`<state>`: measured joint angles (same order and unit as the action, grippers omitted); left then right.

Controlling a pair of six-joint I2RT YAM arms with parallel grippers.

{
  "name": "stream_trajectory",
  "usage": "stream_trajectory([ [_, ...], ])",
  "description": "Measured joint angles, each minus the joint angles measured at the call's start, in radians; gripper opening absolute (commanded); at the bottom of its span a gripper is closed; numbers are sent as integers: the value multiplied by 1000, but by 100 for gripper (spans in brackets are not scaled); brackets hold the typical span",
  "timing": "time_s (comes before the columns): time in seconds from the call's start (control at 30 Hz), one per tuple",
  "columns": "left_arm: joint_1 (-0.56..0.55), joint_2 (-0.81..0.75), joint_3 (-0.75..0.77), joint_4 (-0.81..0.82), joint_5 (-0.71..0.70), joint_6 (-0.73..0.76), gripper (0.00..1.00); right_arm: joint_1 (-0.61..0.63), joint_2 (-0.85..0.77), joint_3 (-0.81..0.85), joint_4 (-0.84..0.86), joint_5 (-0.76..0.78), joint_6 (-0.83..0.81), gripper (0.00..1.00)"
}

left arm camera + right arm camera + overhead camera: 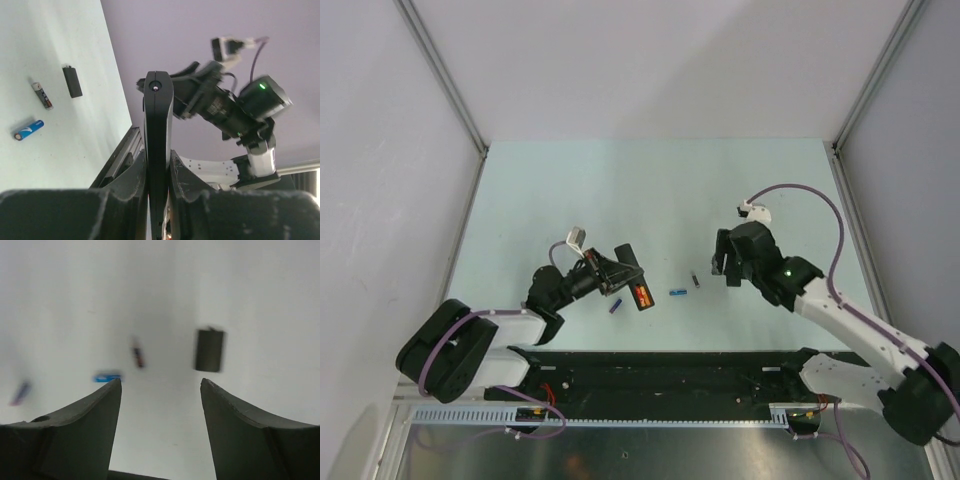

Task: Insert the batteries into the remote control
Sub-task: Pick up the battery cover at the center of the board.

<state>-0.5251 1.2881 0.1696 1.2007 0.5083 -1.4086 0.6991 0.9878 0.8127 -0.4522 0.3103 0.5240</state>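
Note:
My right gripper should keep going down to the black piece [209, 350] and close on its long sides [197, 351], because the black piece is clear of the dark grey battery and square to my fingers.
My left gripper [618, 272] is shut on the remote control [632, 276], a slim black bar held edge-on between the jaws in the left wrist view [158, 120]. An orange-red cell [642, 295] shows in its recess at the near end. On the table lie loose batteries: a purple one [615, 307], a blue one [676, 292] and a dark grey one [696, 281]. My right gripper [724, 263] hovers right of them, open and empty [160, 385]. The right wrist view shows the blue [107, 376], dark [138, 354] and purple [20, 392] cells beyond its fingertips.
A small flat black rectangular piece [209, 350] lies on the table just past the right fingers, and the left wrist view shows this black piece [72, 81] near the dark cell [42, 95] and the blue cell [28, 129]. A black rail [670, 365] runs along the near edge.

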Motion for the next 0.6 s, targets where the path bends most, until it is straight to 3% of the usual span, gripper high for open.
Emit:
stream_trajectory([
  [0.2,-1,-8,-21,-15,1,21,0,-120,187,1,-138,24,-36,71],
  [0.6,-1,-57,-44,-21,22,22,0,-153,434,28,-115,-43,-55,68],
])
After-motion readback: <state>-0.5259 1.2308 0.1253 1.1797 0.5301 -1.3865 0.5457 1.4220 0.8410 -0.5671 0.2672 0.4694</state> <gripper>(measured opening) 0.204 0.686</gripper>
